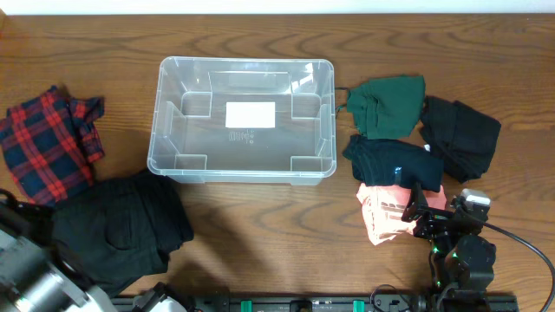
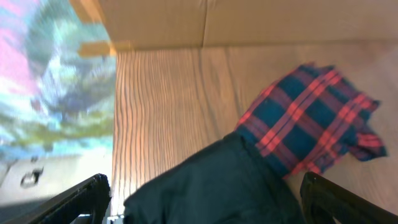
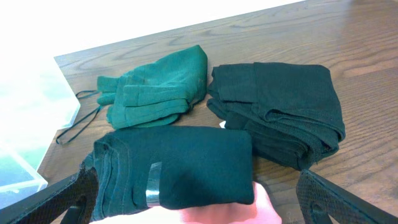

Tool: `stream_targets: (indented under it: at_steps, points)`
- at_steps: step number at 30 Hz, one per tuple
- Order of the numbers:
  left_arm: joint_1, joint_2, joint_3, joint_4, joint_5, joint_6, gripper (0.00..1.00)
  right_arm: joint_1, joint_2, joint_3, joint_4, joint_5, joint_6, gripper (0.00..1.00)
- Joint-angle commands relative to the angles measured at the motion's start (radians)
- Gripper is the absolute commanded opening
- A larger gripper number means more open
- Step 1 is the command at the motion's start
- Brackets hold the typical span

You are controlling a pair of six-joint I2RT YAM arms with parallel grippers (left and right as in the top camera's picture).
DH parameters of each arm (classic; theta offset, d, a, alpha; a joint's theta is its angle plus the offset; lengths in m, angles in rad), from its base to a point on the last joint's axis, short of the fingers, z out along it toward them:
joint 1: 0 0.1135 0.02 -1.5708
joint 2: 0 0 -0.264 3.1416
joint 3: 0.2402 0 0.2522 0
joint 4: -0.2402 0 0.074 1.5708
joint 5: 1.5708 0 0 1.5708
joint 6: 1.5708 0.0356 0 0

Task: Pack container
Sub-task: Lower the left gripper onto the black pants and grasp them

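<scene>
The black garment [image 1: 126, 227] lies uncovered below the open fingers of my left gripper. I should keep moving down toward its edge [image 1: 68, 210] beside the plaid cloth until the fingers grip it.
The container [image 1: 154, 130], a clear plastic bin with a white label on its base, stands empty at the table's middle back. In the left wrist view my left gripper [image 2: 205, 208] is open, its fingers [image 2: 87, 196] either side of a black garment [image 2: 211, 186], with a red-and-blue plaid cloth [image 2: 311, 124] beyond. My right gripper [image 3: 199, 208] is open too, hovering over a folded dark teal garment [image 3: 180, 162] that lies on a pink one [image 3: 217, 214]. Seen from overhead, the right gripper [image 1: 414, 211] is above the pink garment [image 1: 381, 221].
Right of the bin lie a green garment [image 1: 390, 106], a black garment [image 1: 460, 134] and the dark teal one [image 1: 395, 165]. On the left are the plaid cloth [image 1: 48, 143] and the black garment [image 1: 117, 230]. The left arm [image 1: 26, 277] fills the bottom-left corner.
</scene>
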Motion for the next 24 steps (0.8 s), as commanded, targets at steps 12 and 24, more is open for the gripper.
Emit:
stream_targets:
  at_steps: [12,24]
  points:
    - [0.395,0.474,-0.004,-0.144,0.478,0.172,0.98,-0.006,-0.005,-0.002,-0.001,0.006,0.012,0.99]
    - [0.528,0.806,-0.006,-0.055,0.716,0.430,1.00,-0.006,-0.005,-0.002,-0.001,0.006,0.012,0.99]
